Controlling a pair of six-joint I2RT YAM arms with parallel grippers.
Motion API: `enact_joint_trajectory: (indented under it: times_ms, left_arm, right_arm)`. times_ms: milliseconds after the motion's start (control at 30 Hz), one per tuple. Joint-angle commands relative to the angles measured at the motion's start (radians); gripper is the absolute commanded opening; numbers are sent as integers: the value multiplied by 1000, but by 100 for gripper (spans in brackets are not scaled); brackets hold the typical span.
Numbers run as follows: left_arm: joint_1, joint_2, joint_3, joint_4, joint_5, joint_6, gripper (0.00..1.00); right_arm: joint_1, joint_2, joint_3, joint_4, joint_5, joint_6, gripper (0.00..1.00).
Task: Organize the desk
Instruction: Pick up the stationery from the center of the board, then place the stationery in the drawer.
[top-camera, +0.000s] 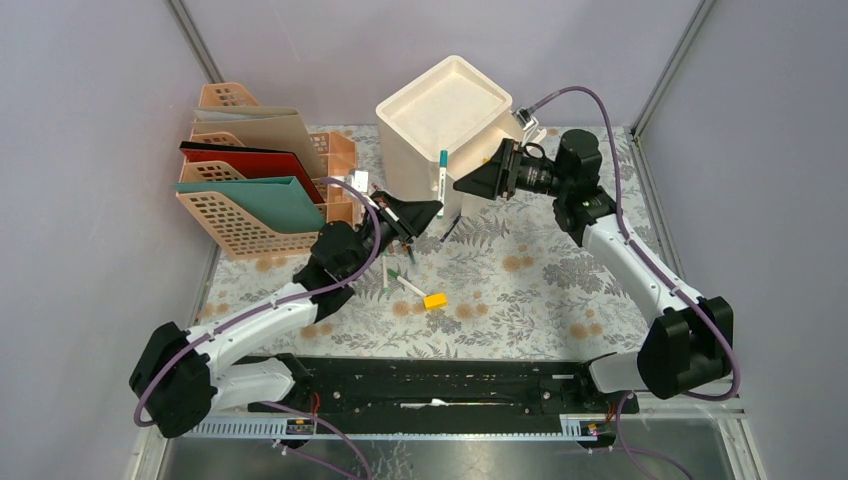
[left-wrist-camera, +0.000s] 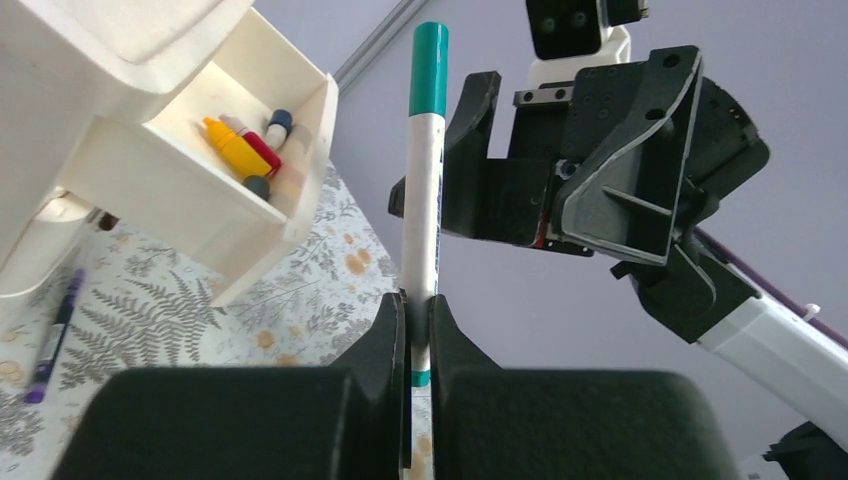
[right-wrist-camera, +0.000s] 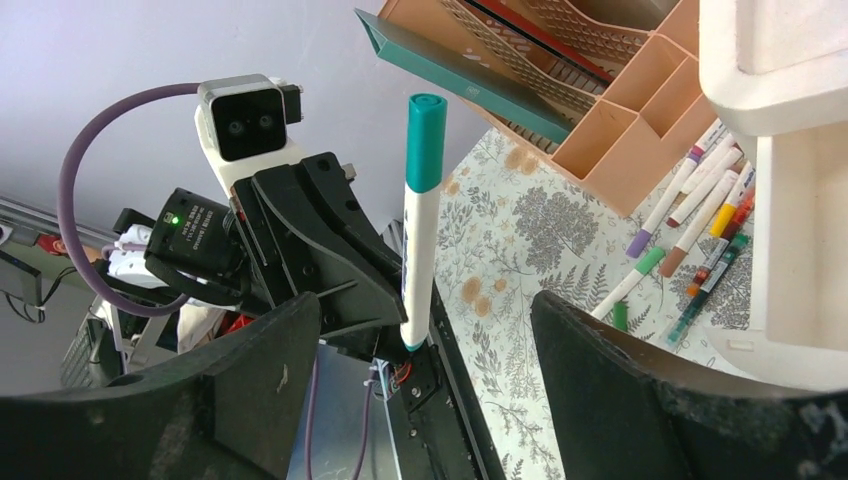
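My left gripper hands the teal-capped marker to my right gripper and gets the next loose marker, because the open drawer faces my right gripper's side.
The desk is covered in fern-print cloth. My left gripper is shut on the lower end of a white marker with a teal cap and holds it upright above the desk, in front of the white drawer box. In the left wrist view the marker rises from between the closed jaws. My right gripper faces it from the right and is open. In the right wrist view the marker stands between the spread fingers, touching neither.
A peach file rack with folders stands at the back left. The box's small open drawer holds several markers. Loose markers and a yellow piece lie on the cloth. A purple pen lies by the box.
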Motion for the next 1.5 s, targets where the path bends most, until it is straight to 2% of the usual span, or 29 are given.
enact_joint_trajectory:
  times_ms: [0, 467, 567, 667, 767, 1033, 1300, 1467]
  left_arm:
    - [-6, 21, 48, 135, 40, -43, 0]
    - [-17, 77, 83, 138, 86, -46, 0]
    - [-18, 83, 86, 136, 90, -46, 0]
    - [-19, 83, 90, 122, 90, -46, 0]
    - [-19, 67, 104, 46, 71, -37, 23]
    - [-11, -83, 99, -245, -73, 109, 97]
    - [42, -232, 60, -599, -245, 132, 99]
    - [73, -295, 34, -733, -296, 103, 99]
  right_arm:
    - [21, 4, 47, 47, 20, 25, 81]
    - [56, 40, 83, 71, 14, 51, 55]
    - [58, 46, 91, 78, 9, 53, 42]
    - [59, 46, 91, 95, 0, 51, 13]
    - [58, 42, 89, 100, -4, 38, 1]
    - [21, 51, 119, 37, 18, -64, 0]
    - [-52, 85, 196, -169, 281, -195, 0]
    - [-53, 121, 250, -285, 586, -165, 0]
